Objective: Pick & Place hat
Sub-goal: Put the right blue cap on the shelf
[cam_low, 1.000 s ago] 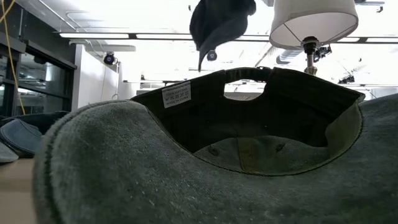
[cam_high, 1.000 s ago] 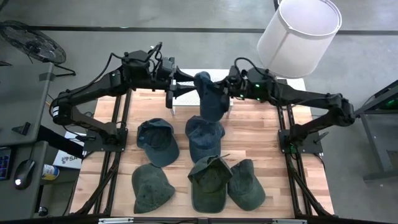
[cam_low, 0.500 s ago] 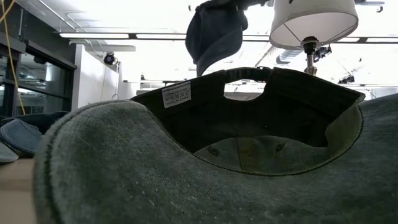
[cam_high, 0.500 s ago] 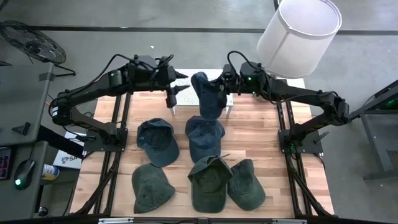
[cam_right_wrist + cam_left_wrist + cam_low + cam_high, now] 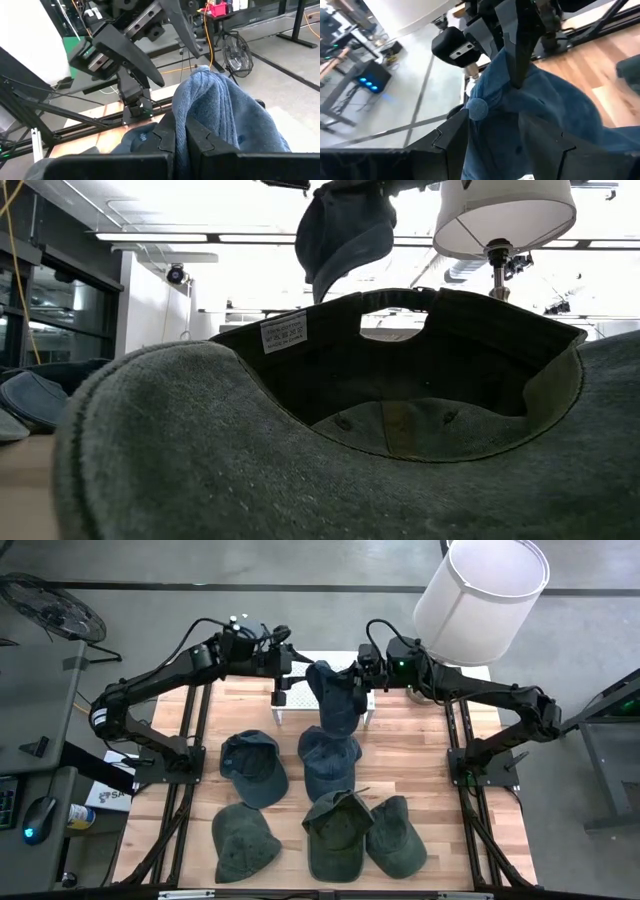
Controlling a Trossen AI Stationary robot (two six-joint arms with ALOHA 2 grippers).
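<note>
The blue hat's button is off-center in my left gripper's opening, so next I turn my left gripper and get the button in the middle before it pinches the cloth below the button.
A blue hat hangs in the air over the table's far middle, and it also shows high in the low view. My right gripper is shut on it. My left gripper is open just to the hat's left. In the left wrist view its two fingers stand on either side of the hat's crown. Several other hats lie on the table, blue ones and green ones. My right gripper pinches a bunched fold of the blue hat's cloth between its two fingers, coming level from the table's right. The hat is lifted clear and hangs below the hold. My left gripper: I cannot tell whether its fingers touch the hat.
A white lamp shade stands over the far right corner. A dark blue hat lies left of the middle. A green hat fills the front of the low view. The arm frames run along both table sides.
My left arm has reached toward the table's right, bringing its open gripper up to the hanging hat. My right gripper has moved slightly to the left with the hat, which has swung and turned a little in the low view.
</note>
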